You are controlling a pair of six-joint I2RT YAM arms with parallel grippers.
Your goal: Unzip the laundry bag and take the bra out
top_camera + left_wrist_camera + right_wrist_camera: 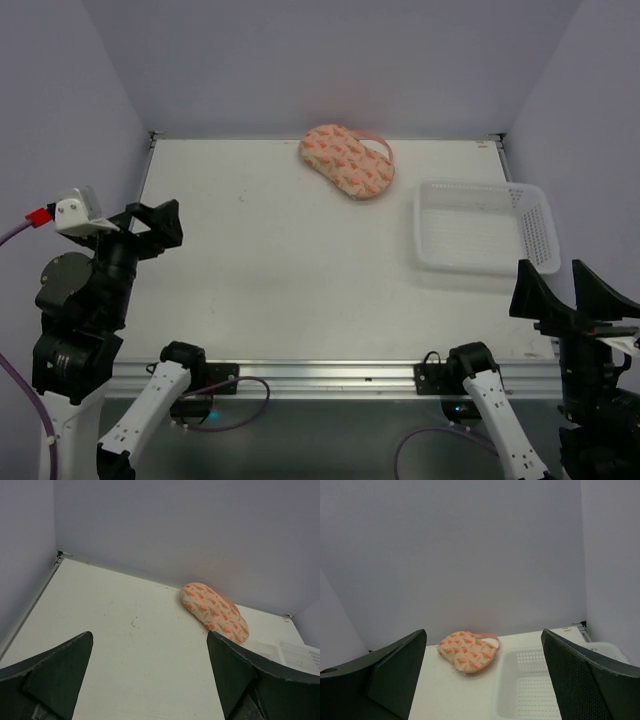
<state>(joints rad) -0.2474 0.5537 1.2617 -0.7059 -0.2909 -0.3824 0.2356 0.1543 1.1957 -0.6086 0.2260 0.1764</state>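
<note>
Clear table (250, 195) leads to the laundry bag's near edge (328, 175), so I should keep my left gripper moving toward that edge with its fingers open, then close them there.
The laundry bag (346, 160) is a peach-pink pouch with orange-red and green print and a pink loop. It lies closed at the far middle of the table. It also shows in the left wrist view (215, 612) and the right wrist view (467, 651). The bra is hidden. My left gripper (155, 225) is open and empty over the left side of the table, far from the bag. My right gripper (560, 290) is open and empty near the front right, below the basket.
A white plastic lattice basket (484, 227) stands at the right, just right of the bag; it also shows in the right wrist view (530, 690). Purple walls close the table on three sides. A metal rail runs along the near edge (330, 375).
</note>
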